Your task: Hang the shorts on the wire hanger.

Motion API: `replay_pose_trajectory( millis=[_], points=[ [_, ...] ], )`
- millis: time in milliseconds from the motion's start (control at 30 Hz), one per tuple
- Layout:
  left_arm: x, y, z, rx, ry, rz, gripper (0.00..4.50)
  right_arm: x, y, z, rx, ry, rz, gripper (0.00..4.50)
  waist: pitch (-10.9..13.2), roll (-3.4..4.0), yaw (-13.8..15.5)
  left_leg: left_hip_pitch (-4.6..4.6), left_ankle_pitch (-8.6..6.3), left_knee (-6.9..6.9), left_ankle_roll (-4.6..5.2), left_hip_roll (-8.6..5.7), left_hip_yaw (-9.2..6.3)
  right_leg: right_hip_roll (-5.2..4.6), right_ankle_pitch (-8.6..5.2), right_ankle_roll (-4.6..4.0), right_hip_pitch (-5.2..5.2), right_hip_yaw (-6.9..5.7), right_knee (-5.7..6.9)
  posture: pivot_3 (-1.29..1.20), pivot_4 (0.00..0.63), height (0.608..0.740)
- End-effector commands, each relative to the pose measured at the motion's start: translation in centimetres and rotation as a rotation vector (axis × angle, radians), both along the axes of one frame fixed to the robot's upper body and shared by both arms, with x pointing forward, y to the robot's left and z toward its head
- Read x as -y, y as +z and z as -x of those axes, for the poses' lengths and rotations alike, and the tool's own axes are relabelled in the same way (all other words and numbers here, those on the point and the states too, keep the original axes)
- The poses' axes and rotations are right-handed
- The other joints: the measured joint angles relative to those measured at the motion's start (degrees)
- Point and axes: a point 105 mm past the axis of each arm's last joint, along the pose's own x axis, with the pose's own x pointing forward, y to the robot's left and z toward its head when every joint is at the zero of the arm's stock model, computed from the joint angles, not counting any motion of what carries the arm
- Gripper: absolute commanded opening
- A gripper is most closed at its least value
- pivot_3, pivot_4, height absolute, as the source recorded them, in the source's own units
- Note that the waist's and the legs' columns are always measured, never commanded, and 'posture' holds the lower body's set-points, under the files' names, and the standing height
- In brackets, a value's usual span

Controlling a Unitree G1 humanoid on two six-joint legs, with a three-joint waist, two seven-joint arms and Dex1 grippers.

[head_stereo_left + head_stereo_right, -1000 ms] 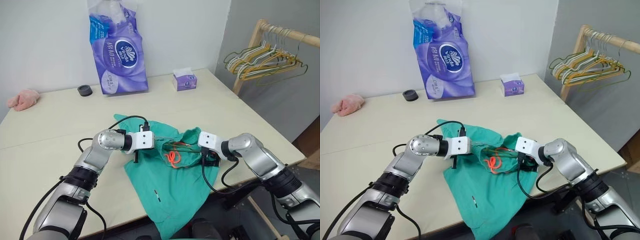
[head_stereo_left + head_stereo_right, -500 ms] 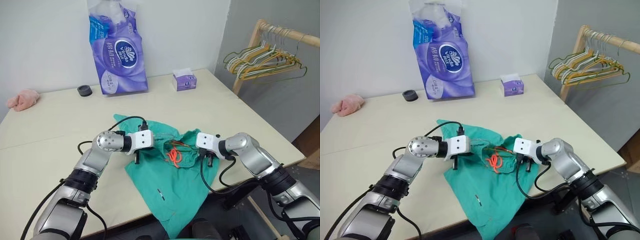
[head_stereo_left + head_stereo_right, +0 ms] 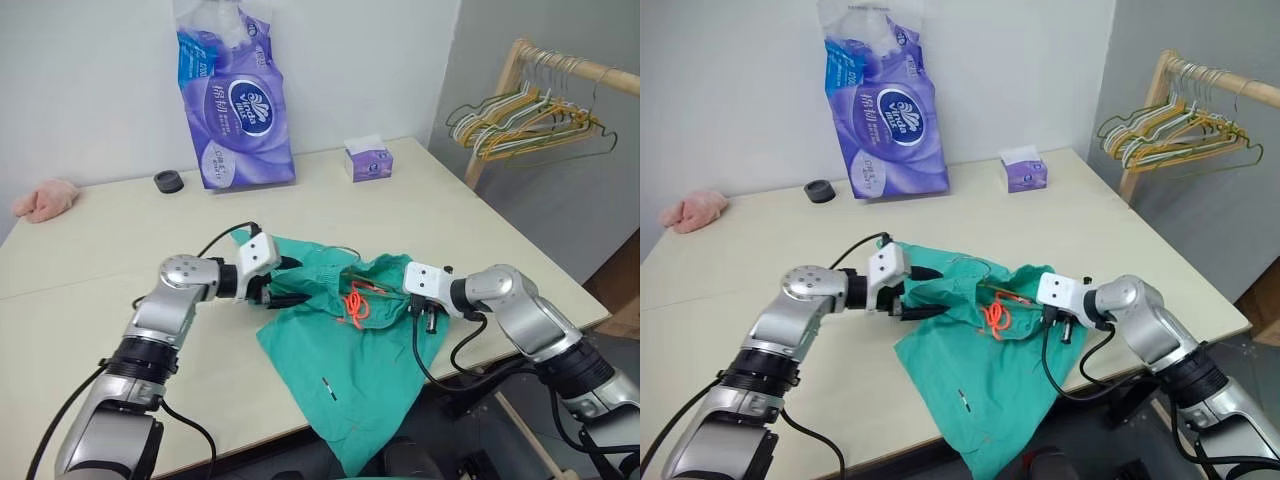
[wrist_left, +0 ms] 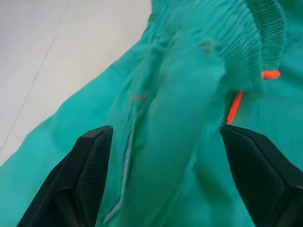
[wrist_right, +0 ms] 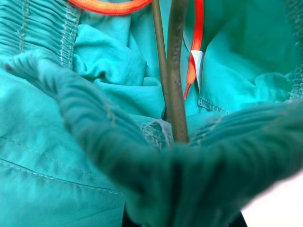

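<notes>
The shorts' waistband is bunched up around the wire hanger, so I should close my left gripper on the shorts' loose side fold and pull that fold away from my right gripper.
The teal shorts lie crumpled on the table, one leg hanging over the front edge. Their orange drawstring shows at the gathered waistband. A thin dark wire of the wire hanger runs into the waistband folds, and an arc of it rises above the cloth. My left gripper is open at the shorts' left side, its black fingers spread wide with loose fabric between them. My right gripper is shut on the waistband's right end, where the wire enters the bunched cloth.
A tall purple tissue pack, a small purple tissue box and a black cap stand at the back of the table. A pink cloth lies far left. A wooden rack with several hangers stands beyond the right edge.
My right gripper closed on the waistband. My left gripper opened, let go of the fabric, rolled, and drew back left and slightly up. The shorts shifted a little to the right.
</notes>
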Motion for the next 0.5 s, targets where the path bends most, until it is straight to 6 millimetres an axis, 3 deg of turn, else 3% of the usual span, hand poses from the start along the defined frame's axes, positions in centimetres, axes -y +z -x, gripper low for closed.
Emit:
replay_pose_trajectory(
  millis=[33,200,300,400,500],
  points=[
    [-1.4,1.2,-0.9,0.038,0.015,-0.034,3.68,-0.1,1.9,0.2,0.043,0.017,-0.03,0.0,0.0,0.0,0.1,0.0,0.0,0.0,0.0,0.0,-0.01,0.0,0.0,0.0,0.0,-0.02,0.0,-0.23,0.0,0.74],
    [-1.3,-0.1,-1.8,0.076,0.03,-0.084,3.68,-0.4,2.1,0.8,0.037,0.027,-0.037,0.0,0.0,0.0,0.0,0.0,0.0,0.0,0.0,0.0,0.0,0.0,0.0,0.0,0.0,-0.01,-0.01,-0.23,0.0,0.74],
    [0.0,-1.1,-1.3,0.061,-0.025,-0.078,3.68,-0.6,2.2,1.0,0.035,0.028,-0.042,0.0,0.0,0.0,0.0,-0.01,0.0,0.0,0.0,0.0,0.0,-0.01,0.0,0.0,0.0,-0.01,-0.01,-0.24,0.0,0.74],
    [0.6,-1.5,-0.9,0.057,-0.07,-0.078,3.68,-0.6,2.4,1.1,0.034,0.029,-0.044,0.0,0.0,0.0,-0.1,-0.02,0.0,0.0,0.0,0.0,0.01,-0.01,0.0,0.0,-0.01,-0.01,0.0,-0.25,0.0,0.74],
    [0.8,-1.6,-1.7,0.09,-0.046,-0.082,3.68,-0.6,2.5,1.3,0.031,0.031,-0.045,0.0,0.0,0.0,-0.1,-0.01,0.0,-0.02,0.0,0.02,0.0,-0.01,0.0,0.0,-0.03,-0.02,0.0,-0.25,0.0,0.74]
  ],
)
